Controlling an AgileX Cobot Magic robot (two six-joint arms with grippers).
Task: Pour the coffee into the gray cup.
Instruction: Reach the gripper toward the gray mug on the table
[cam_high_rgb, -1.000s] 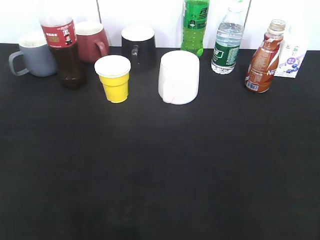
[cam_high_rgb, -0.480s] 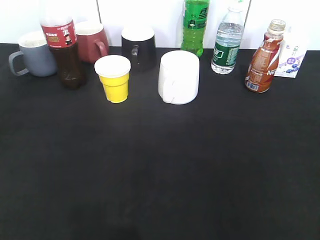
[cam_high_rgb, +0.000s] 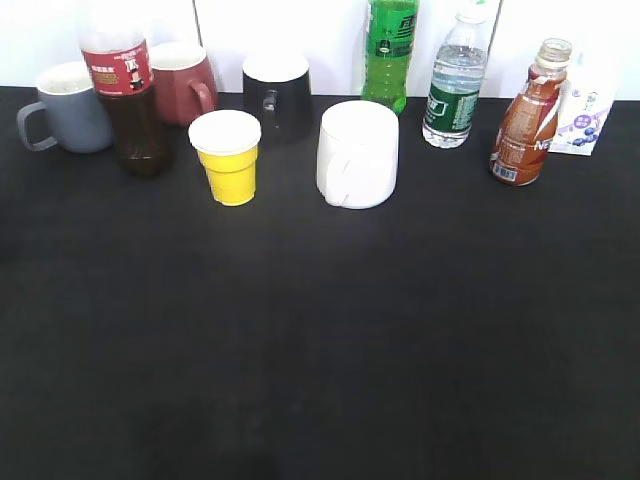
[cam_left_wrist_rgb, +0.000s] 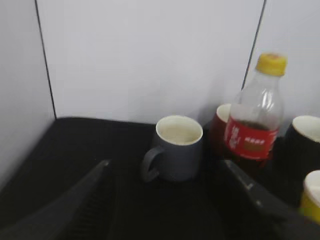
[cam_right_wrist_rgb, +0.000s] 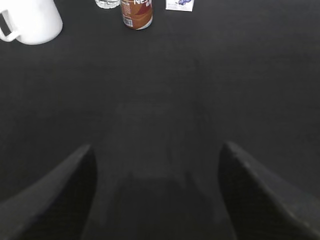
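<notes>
My gripper will make coffee stream straight into the gray cup when it tilts the bottle over the cup, because the coffee bottle's neck ends (cam_high_rgb: 530, 118) in an open rim (cam_high_rgb: 555, 47).
The coffee bottle (cam_high_rgb: 528, 118) with its red-orange label stands upright at the back right of the black table; its lower part shows in the right wrist view (cam_right_wrist_rgb: 136, 12). The gray cup (cam_high_rgb: 68, 108) stands at the back left, handle to the left, and shows in the left wrist view (cam_left_wrist_rgb: 176, 154) with a pale, empty inside. My left gripper (cam_left_wrist_rgb: 165, 172) is open and empty, its fingers high above the table, short of the gray cup. My right gripper (cam_right_wrist_rgb: 157, 155) is open and empty over bare table, well short of the coffee. Neither gripper shows in the exterior view.
A cola bottle (cam_high_rgb: 125, 90), red mug (cam_high_rgb: 186, 80), black mug (cam_high_rgb: 277, 92), yellow cup (cam_high_rgb: 229, 156), white mug (cam_high_rgb: 357, 153), green bottle (cam_high_rgb: 390, 52), water bottle (cam_high_rgb: 456, 82) and small carton (cam_high_rgb: 586, 110) line the back. A white wall stands behind.
</notes>
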